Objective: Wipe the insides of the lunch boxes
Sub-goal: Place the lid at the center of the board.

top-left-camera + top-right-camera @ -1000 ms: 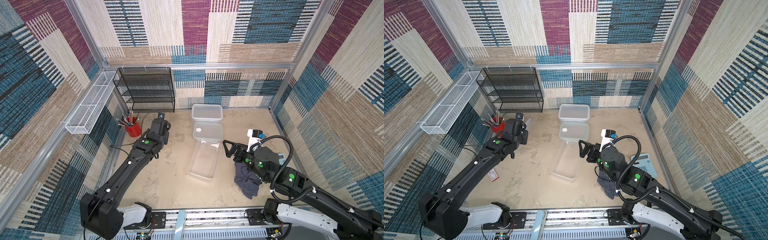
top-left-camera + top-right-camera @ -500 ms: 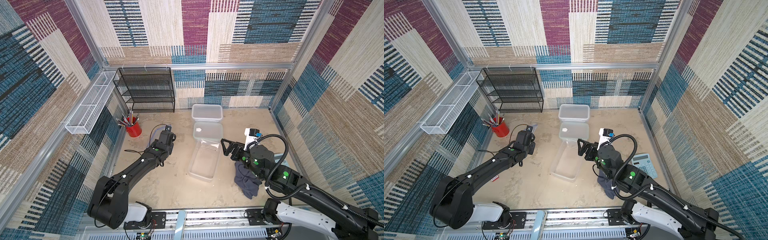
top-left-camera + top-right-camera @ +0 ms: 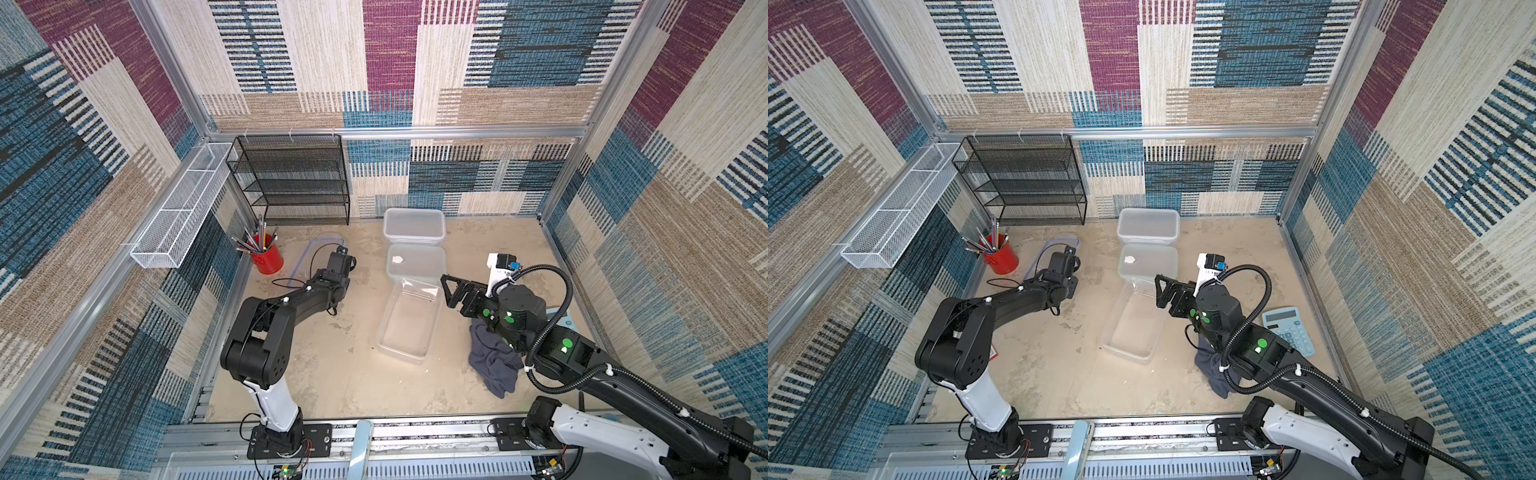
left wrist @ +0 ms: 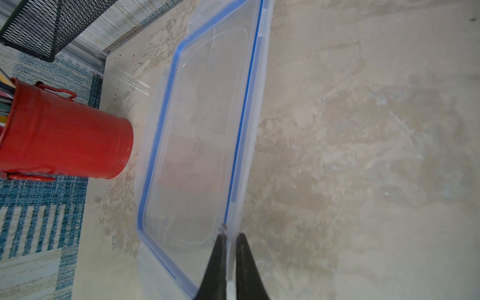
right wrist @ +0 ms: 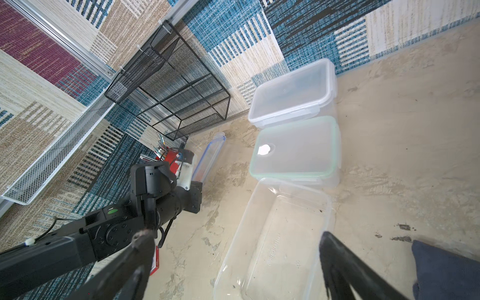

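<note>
My left gripper should go on lowering the blue-rimmed lid (image 3: 316, 251) until it lies flat before it lets go, because the lid hangs over the open spot (image 3: 291, 264) beside the red cup.
Three lunch boxes stand in a row down the middle in both top views. The far frosted one (image 3: 413, 224) has a lid on, and the middle one (image 3: 415, 262) wears a green-rimmed lid. The near clear shallow one (image 3: 409, 322) is open and empty. My right gripper (image 3: 451, 293) hangs open at that box's right rim, its fingers (image 5: 337, 259) apart above it. A grey cloth (image 3: 492, 365) lies under the right arm. My left gripper (image 4: 230, 237) is shut on the rim of a blue-rimmed lid (image 4: 202, 135) beside the red cup.
A red pencil cup (image 3: 266, 257) stands at the left wall. Behind it are a black mesh rack (image 3: 291, 183) and a white wire basket (image 3: 183, 208) on the wall. A blue calculator (image 3: 1289, 330) lies at the right, and a small red card (image 3: 994, 353) by the left arm.
The left arm has folded back, and its gripper has moved far down and slightly right with the lid. The right gripper has edged a little left over the open box.
</note>
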### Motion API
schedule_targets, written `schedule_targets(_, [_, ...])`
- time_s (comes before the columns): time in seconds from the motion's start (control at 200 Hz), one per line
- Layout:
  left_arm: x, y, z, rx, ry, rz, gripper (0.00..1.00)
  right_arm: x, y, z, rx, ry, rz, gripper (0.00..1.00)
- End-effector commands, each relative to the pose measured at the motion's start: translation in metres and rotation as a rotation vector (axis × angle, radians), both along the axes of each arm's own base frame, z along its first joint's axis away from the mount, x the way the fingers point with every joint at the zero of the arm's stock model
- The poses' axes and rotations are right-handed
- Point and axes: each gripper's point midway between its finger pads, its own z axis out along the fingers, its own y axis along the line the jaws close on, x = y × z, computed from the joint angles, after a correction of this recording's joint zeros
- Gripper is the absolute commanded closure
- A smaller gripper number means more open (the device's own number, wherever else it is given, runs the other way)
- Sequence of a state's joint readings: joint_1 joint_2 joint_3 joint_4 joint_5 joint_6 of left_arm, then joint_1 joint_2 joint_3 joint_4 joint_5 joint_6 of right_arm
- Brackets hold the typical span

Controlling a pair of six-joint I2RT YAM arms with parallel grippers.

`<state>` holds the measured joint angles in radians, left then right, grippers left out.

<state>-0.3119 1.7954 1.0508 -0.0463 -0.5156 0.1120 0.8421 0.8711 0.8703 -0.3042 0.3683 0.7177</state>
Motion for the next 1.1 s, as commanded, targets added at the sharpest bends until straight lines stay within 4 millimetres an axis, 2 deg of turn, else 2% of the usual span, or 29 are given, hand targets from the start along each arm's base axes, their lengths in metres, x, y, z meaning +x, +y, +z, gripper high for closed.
schedule_targets(0.0, [0.004, 0.008, -0.008, 0.022, 0.053, 0.024, 1.00, 0.002, 0.001, 0.007, 0.022, -0.015, 0.003, 0.01])
schedule_targets(0.396, [0.015, 0.033, -0.023, -0.012, 0.163, 0.134, 1.00, 0.007, 0.008, 0.003, 0.027, 0.000, 0.015, 0.01])
schedule_targets(0.526, [0.018, 0.031, -0.022, -0.035, 0.185, 0.143, 1.00, 0.006, 0.005, 0.002, 0.036, 0.003, 0.010, 0.01])
schedule_targets(0.606, [0.019, 0.030, -0.022, -0.040, 0.195, 0.143, 0.96, 0.004, 0.004, 0.002, 0.045, 0.003, 0.009, 0.01])
schedule_targets(0.666, [0.020, 0.027, -0.020, -0.059, 0.197, 0.138, 0.89, 0.003, 0.002, 0.002, 0.050, 0.003, 0.004, 0.01])
schedule_targets(0.791, [0.022, 0.022, -0.013, -0.095, 0.176, 0.134, 0.71, 0.000, -0.002, 0.001, 0.055, 0.006, -0.003, 0.01])
schedule_targets(0.836, [0.024, 0.021, -0.009, -0.104, 0.166, 0.135, 0.60, 0.000, -0.004, 0.001, 0.058, 0.007, -0.005, 0.01])
schedule_targets(0.922, [0.026, 0.015, -0.003, -0.140, 0.156, 0.124, 0.51, -0.002, -0.006, 0.002, 0.063, 0.005, -0.008, 0.01])
schedule_targets(1.097, [0.030, -0.001, 0.019, -0.255, 0.114, 0.098, 0.47, -0.005, -0.009, -0.001, 0.068, 0.012, -0.012, 0.01])
